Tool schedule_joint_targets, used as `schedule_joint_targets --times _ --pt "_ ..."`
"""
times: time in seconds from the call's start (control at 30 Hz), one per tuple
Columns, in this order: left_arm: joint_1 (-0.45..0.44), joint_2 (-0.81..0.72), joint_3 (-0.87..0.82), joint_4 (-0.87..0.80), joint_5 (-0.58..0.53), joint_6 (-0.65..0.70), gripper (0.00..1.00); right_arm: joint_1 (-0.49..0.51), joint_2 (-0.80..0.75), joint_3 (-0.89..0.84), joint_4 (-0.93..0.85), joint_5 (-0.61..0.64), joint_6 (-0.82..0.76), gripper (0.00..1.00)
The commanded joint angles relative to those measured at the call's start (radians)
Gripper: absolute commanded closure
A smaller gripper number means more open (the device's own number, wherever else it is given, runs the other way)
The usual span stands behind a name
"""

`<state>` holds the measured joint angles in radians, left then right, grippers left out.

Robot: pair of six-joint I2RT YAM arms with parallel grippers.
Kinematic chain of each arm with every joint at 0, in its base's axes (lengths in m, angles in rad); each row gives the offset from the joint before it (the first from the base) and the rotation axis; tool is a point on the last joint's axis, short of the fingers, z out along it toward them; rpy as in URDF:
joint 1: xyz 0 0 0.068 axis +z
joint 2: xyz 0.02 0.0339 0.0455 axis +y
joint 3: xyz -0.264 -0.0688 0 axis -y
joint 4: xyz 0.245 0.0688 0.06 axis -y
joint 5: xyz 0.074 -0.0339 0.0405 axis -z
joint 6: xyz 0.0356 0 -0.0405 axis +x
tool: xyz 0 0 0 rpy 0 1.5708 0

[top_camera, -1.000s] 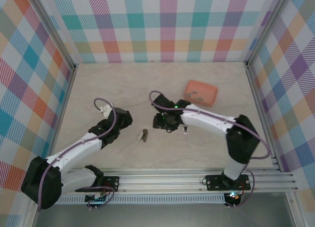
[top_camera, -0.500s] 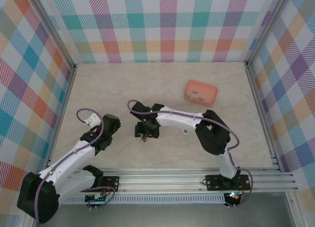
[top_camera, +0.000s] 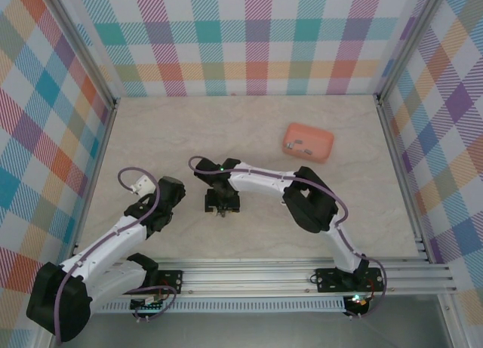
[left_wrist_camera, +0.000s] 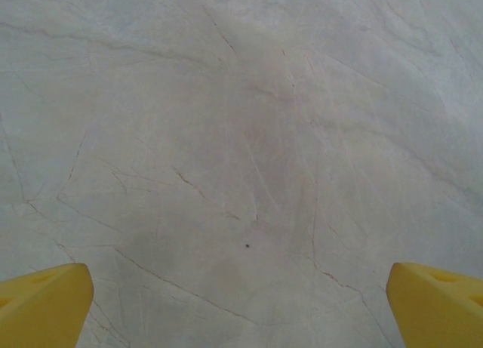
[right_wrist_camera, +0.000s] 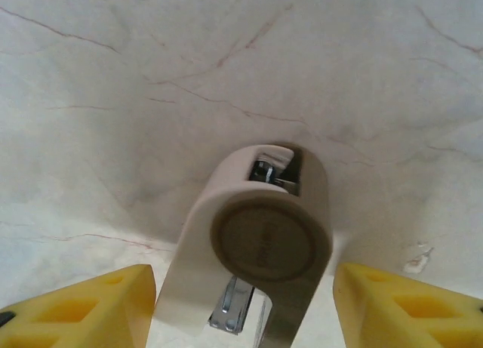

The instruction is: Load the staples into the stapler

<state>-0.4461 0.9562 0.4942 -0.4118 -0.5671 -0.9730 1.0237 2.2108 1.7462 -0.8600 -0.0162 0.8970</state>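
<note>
With both arms of the stapler (right_wrist_camera: 240, 303) between my right gripper's fingers, I should pass the stapler to my left gripper, then take it by one arm (right_wrist_camera: 293, 310).
The stapler (right_wrist_camera: 260, 246) is small and beige with a round end cap and a metal channel showing beneath. It lies on the table between the yellow fingertips (right_wrist_camera: 83, 310) of my right gripper (right_wrist_camera: 249, 310), which is open with a gap on each side. From above, the right gripper (top_camera: 221, 199) hangs over the stapler (top_camera: 223, 211) at mid-table. The staples (top_camera: 299, 144) are tiny grey strips lying in the salmon-orange tray (top_camera: 321, 149) at the back right. My left gripper (top_camera: 167, 195) sits left of the stapler, open over bare table, with its fingertips (left_wrist_camera: 41, 303) wide apart.
Plaid walls enclose the pale marble-look table (top_camera: 173, 137) on three sides. An aluminium rail (top_camera: 302, 271) runs along the near edge by the arm bases. The right arm's forearm (top_camera: 264, 182) stretches across the middle.
My right gripper swept left across the table and now straddles the stapler. The left arm drew back to the left and nearer the front edge.
</note>
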Motion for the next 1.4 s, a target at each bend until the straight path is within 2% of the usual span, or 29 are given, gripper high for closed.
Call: schedule_joint_targets --times 0.0,0.3,0.4,0.57,0.67,0.77,1.07,1.2,1.37 --pt "0.014 -0.011 -0.010 0.019 -0.014 0.006 0.00 0.009 0.029 0.040 -0.074 0.033 -0.031 0.41" --pt "0.014 -0.020 -0.002 0.021 -0.006 0.040 0.00 0.009 -0.009 -0.023 -0.040 0.068 -0.039 0.67" --pt "0.014 -0.025 0.007 0.058 0.048 0.135 0.00 0.009 -0.075 -0.094 0.035 0.087 -0.060 0.73" --pt "0.014 -0.018 0.040 0.123 0.174 0.303 0.00 0.009 -0.231 -0.256 0.191 0.175 -0.135 0.73" --pt "0.014 -0.017 0.070 0.172 0.279 0.395 0.01 0.009 -0.339 -0.381 0.337 0.217 -0.271 0.72" --pt "0.014 -0.019 0.095 0.235 0.472 0.505 0.11 0.007 -0.470 -0.529 0.491 0.253 -0.425 0.72" --pt "0.010 0.038 0.175 0.357 0.892 0.566 0.21 0.007 -0.741 -0.905 0.998 0.217 -0.879 0.72" --pt "-0.006 0.063 0.176 0.400 0.983 0.603 0.24 0.008 -0.791 -1.003 1.170 0.187 -0.985 0.72" --pt "-0.043 0.114 0.219 0.359 1.030 0.664 0.29 0.009 -0.790 -1.015 1.217 0.191 -0.988 0.72"
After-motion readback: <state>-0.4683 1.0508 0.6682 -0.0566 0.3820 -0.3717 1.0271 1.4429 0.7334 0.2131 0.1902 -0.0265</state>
